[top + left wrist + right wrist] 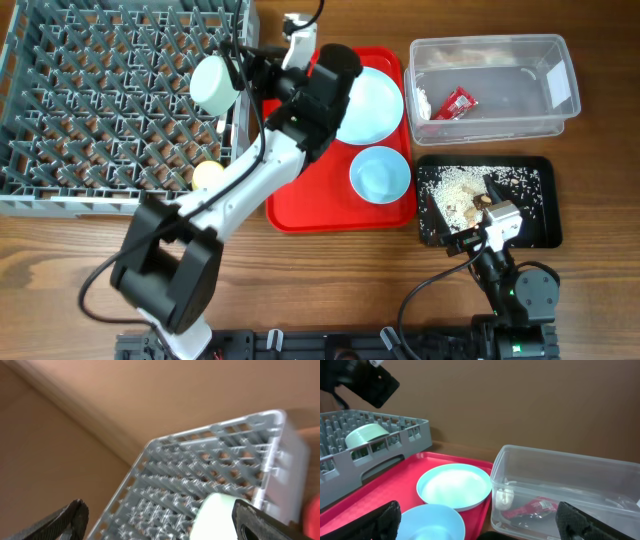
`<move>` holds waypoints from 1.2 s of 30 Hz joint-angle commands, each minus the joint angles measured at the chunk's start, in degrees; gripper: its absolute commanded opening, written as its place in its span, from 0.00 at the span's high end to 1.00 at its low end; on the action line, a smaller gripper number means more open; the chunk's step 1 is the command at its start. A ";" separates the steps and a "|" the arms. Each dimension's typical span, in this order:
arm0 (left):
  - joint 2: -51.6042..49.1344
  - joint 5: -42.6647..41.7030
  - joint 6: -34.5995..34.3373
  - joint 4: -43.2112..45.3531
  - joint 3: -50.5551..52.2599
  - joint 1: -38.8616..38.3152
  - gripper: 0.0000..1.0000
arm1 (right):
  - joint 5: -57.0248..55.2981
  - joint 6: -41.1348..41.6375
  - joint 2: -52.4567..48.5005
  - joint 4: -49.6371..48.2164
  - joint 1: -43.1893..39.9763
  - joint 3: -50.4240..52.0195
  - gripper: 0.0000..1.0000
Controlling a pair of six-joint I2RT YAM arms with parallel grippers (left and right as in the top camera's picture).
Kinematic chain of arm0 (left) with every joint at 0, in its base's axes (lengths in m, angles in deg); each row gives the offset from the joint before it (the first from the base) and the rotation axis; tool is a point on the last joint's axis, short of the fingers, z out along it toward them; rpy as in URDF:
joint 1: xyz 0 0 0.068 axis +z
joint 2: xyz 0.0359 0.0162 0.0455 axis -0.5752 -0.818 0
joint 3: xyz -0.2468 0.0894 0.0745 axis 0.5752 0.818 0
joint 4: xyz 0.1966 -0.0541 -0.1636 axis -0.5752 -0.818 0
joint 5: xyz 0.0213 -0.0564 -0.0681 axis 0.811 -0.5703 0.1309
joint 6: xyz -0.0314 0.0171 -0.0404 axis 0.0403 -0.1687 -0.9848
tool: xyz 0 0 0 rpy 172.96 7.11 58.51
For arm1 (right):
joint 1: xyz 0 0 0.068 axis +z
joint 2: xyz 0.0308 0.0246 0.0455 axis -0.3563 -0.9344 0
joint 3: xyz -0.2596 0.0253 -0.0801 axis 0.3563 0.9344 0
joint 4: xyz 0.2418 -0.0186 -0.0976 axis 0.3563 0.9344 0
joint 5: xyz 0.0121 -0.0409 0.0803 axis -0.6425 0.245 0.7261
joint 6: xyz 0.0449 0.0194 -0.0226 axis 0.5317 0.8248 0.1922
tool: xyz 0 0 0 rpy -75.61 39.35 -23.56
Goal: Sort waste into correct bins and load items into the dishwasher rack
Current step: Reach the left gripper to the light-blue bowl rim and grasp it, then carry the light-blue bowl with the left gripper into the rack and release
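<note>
The second bowl's rim (355, 180) is free and the tilted bowl (213, 86) sits in the rack. My left gripper keeps going to that rim until its fingers are on both sides of it.
The grey dishwasher rack (110, 100) fills the far left. A pale blue-green bowl (213, 83) lies tilted inside its right edge, and also shows in the left wrist view (215, 520) and the right wrist view (366, 435). My left gripper (238, 72) is open wide over it; the bowl touches neither finger. A yellow cup (207, 175) sits in the rack. The blue plate (368, 103) and second bowl (380, 173) sit on the red tray. The red wrapper (458, 102) lies in the clear tub (560, 95). Crumbs (455, 190) lie in the black tray (545, 215). My right gripper (462, 200) is open and empty above it. Fork and spoon are not seen.
The red serving tray (300, 205) lies between the rack and the bins. A small white object (504, 499) lies in the tub's left end beside the wrapper. My left arm (230, 190) crosses the rack's front right corner. Bare wood runs along the table's front.
</note>
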 commanded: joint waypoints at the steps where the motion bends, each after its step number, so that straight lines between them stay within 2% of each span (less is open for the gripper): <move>1: 5.70 -15.98 -18.64 -10.36 -0.09 -0.96 0.07 | 0.90 0.66 0.61 -0.26 -0.31 0.46 0.00; 2: 6.93 -21.22 -22.56 -13.68 -0.09 -0.94 0.07 | 0.90 0.66 0.61 -0.26 -0.31 0.46 0.00; 4: 10.21 -40.22 -31.98 -21.51 -0.09 0.11 0.07 | 0.92 0.66 0.61 -0.26 -0.31 0.46 0.00; 8: 12.17 -72.37 -39.06 -27.65 -0.09 2.93 0.11 | 0.90 0.68 0.61 -0.26 -0.31 0.46 0.00; 10: 11.50 -82.90 -41.33 -31.41 -0.07 3.23 0.15 | 0.90 0.66 0.61 -0.26 -0.31 0.46 0.00; 11: 11.04 -85.15 -42.93 -34.03 -0.07 3.19 0.17 | 0.90 0.66 0.61 -0.26 -0.31 0.46 0.00; 15: 7.23 -88.02 -46.23 -42.86 -0.07 1.49 0.16 | 0.90 0.68 0.61 -0.26 -0.31 0.46 0.00; 20: 1.70 -95.34 -46.25 -43.58 -0.07 -2.36 0.12 | 0.90 0.66 0.61 -0.26 -0.31 0.46 0.00; 26: -1.95 -94.82 -46.29 -43.52 -0.07 -4.24 0.20 | 0.92 0.66 0.61 -0.26 -0.31 0.46 0.00; 31: -6.97 -90.49 -49.11 -43.23 -0.02 -4.17 0.25 | 0.90 0.66 0.61 -0.26 -0.31 0.46 0.00; 33: -9.14 -90.58 -49.79 -42.23 -0.02 -4.17 0.33 | 0.92 0.68 0.61 -0.26 -0.31 0.46 0.00; 36: -9.88 -90.55 -50.58 -41.51 -0.02 -4.15 0.54 | 0.92 0.66 0.61 -0.26 -0.31 0.46 0.00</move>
